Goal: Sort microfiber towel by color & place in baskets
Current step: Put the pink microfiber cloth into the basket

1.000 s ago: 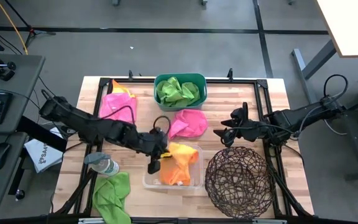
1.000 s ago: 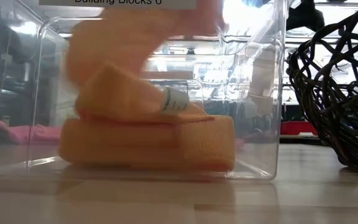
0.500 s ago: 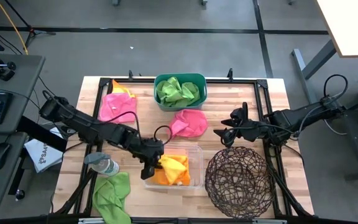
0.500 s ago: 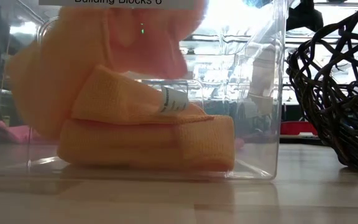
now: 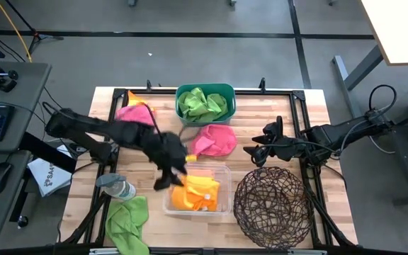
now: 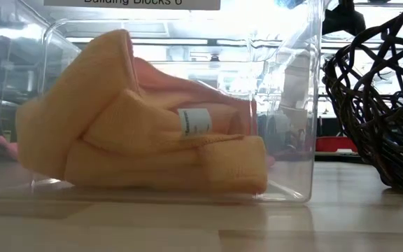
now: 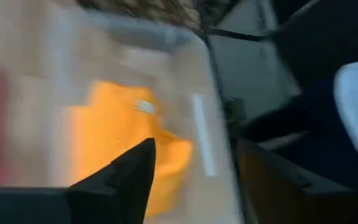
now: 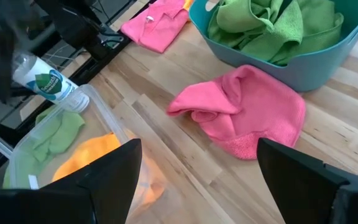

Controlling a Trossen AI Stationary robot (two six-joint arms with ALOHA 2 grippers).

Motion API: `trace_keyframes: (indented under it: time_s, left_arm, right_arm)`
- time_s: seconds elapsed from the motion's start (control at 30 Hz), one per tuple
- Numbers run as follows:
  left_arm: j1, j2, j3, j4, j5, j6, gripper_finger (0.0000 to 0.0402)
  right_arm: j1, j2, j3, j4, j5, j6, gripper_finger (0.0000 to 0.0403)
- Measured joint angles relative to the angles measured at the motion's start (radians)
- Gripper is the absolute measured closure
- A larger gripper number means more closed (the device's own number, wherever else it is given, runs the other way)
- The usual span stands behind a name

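Observation:
My left gripper keeps moving to the pink towel's near corner (image 8: pixel 160 48) until its fingers close. That corner is free, and the far pink towel (image 5: pixel 134 114) lies over the orange towel's edge.
Two yellow-orange towels (image 6: pixel 138 140) lie heaped in the clear bin (image 5: pixel 224 202), resting on its floor. My left gripper (image 5: pixel 165 177) hovers open just off the bin's left side, nothing between its fingers (image 7: pixel 196 146). A pink towel (image 5: pixel 214 140) lies flat on the table between the bin and the teal tub (image 5: pixel 225 89), which holds green towels (image 5: pixel 202 103). Another pink towel (image 5: pixel 134 115) lies at the far left, with an orange one (image 5: pixel 134 96) under its far edge. A green towel (image 5: pixel 127 223) hangs over the near left edge. My right gripper (image 5: pixel 257 152) waits open just beyond the far side of the round wire basket (image 5: pixel 271 205).
A clear plastic bottle (image 5: pixel 115 186) lies on the table left of the bin, close under my left arm. The wire basket (image 6: pixel 380 105) stands right next to the bin. Bare wood shows at the table's far right corner. A desk with a keyboard stands beyond the left edge.
My left gripper carried an orange towel down into the clear bin, let go of it, then rose and drew back toward the table's left and far side. The towel has dropped and now lies slumped over the folded orange one in the bin.

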Motion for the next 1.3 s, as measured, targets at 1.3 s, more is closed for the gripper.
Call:
trace_keyframes:
  time_s: [1.3]
  left_arm:
    - [0.616, 0.041, -0.626, -0.092, -0.503, 0.115, 0.0179]
  right_arm:
    - [-0.013, 0.001, 0.0, 0.037, 0.023, 0.109, 0.0089]
